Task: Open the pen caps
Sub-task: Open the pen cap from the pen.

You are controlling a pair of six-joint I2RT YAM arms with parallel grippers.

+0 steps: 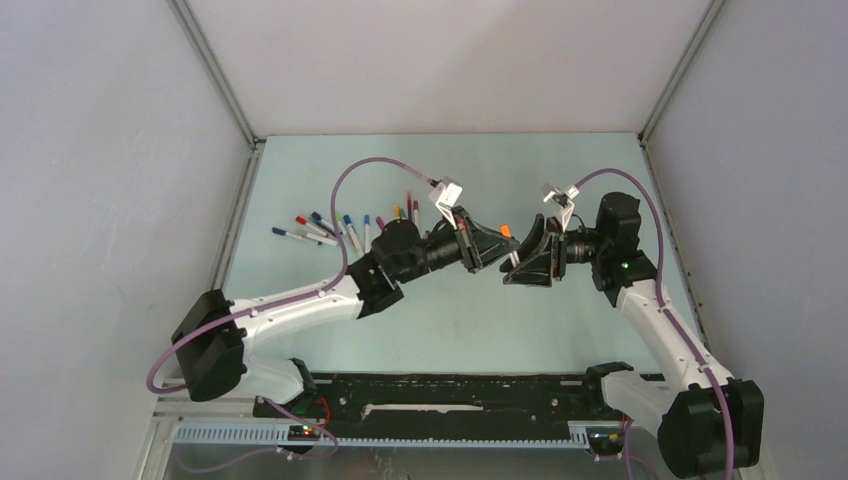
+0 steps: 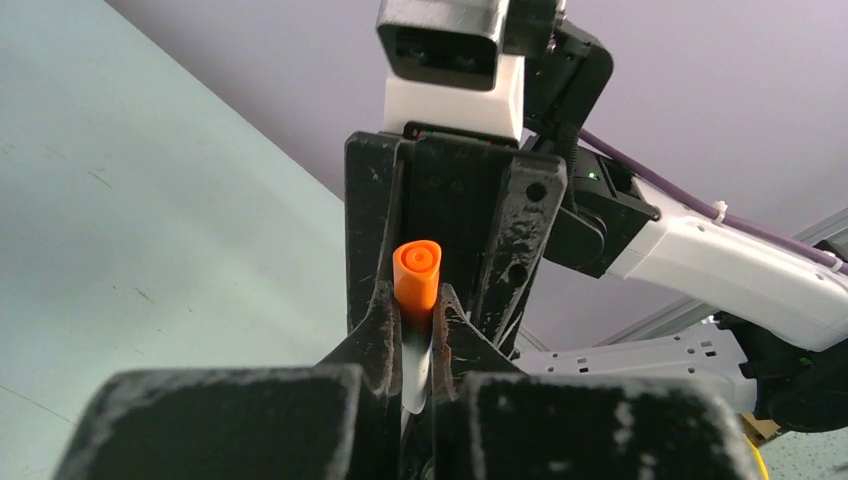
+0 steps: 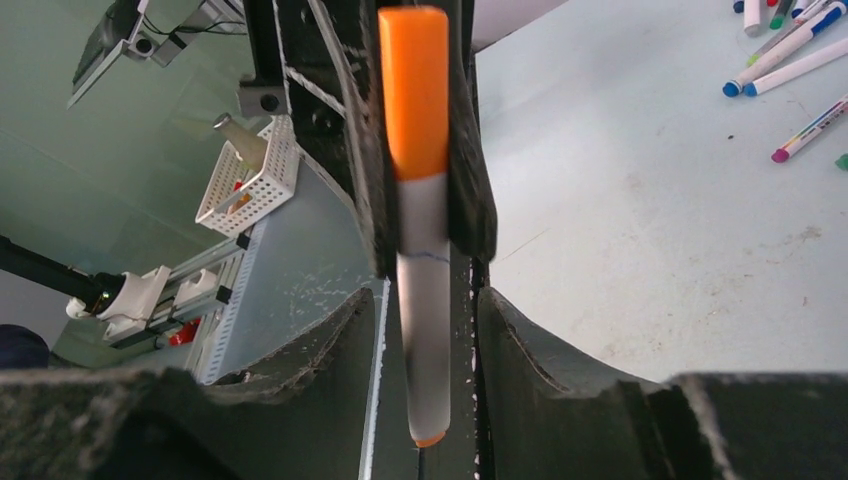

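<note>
My left gripper is closed where the orange cap meets the pen's body (image 3: 422, 180), so my right gripper should hold the pen's body while my left gripper moves onto the cap (image 3: 415, 95).
A white pen with an orange pen cap (image 1: 505, 231) hangs in the air between the two arms above the middle of the table. My left gripper (image 2: 418, 315) is shut on it where the orange cap (image 2: 417, 280) meets the white barrel (image 2: 422, 365). In the right wrist view the cap (image 3: 413, 90) points up and the barrel (image 3: 425, 330) runs down between my own fingers. My right gripper (image 3: 425, 335) is open, its fingers apart on either side of the barrel and touching nothing. The two grippers face each other tip to tip (image 1: 515, 255).
Several capped pens (image 1: 340, 228) lie scattered on the pale table at the back left, and some of these pens (image 3: 790, 50) show in the right wrist view. A white basket (image 3: 250, 175) stands off the table. Enclosure walls (image 1: 120, 200) close in both sides and the back.
</note>
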